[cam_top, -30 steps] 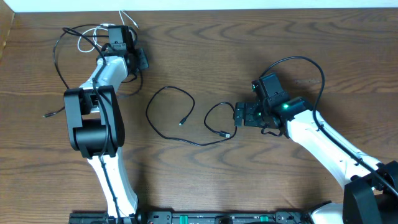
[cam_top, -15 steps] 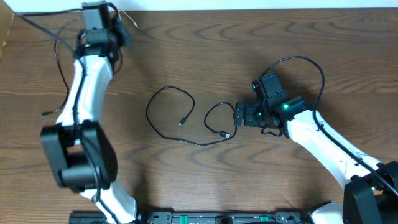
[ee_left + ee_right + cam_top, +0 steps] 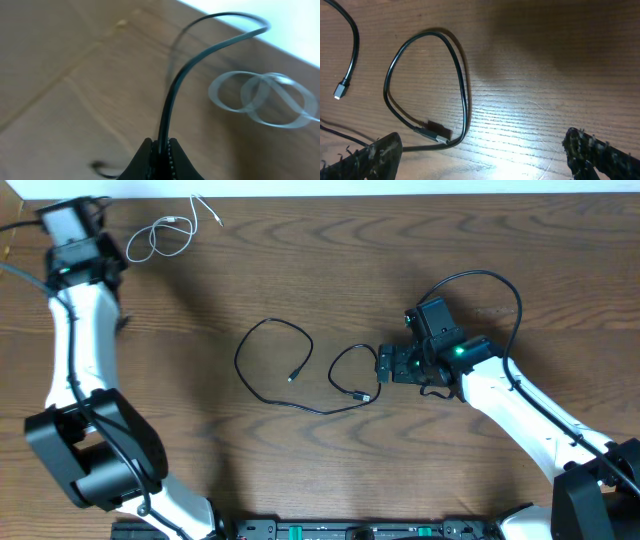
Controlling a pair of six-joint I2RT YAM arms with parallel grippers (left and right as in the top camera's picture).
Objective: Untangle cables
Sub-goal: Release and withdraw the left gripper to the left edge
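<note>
The thin black cable (image 3: 178, 80) hangs clear of the white one, so my left gripper should now lower it to the open table corner (image 3: 22, 310), where I will let go.
My left gripper (image 3: 62, 218) is at the table's far left back corner, shut on a thin black cable (image 3: 172, 90) that runs up from between its fingers (image 3: 161, 145). The short white cable (image 3: 165, 235) lies coiled on the table to its right, apart from it, and shows blurred in the left wrist view (image 3: 265, 95). The other black cable (image 3: 270, 365) lies in loose loops at mid-table. My right gripper (image 3: 385, 365) is open and empty, low over the right loop of that cable (image 3: 462, 95), with a plug end (image 3: 437, 134) between its fingers (image 3: 485, 160).
The table's back edge (image 3: 400, 194) meets a white surface just behind the white cable. A second plug end (image 3: 340, 90) of the middle black cable lies to the left of the right gripper. The right arm's own thick wire (image 3: 500, 280) arcs above it.
My left arm has swung from beside the white cable to the far left corner, carrying the black cable away from the white one. The right arm has not moved.
</note>
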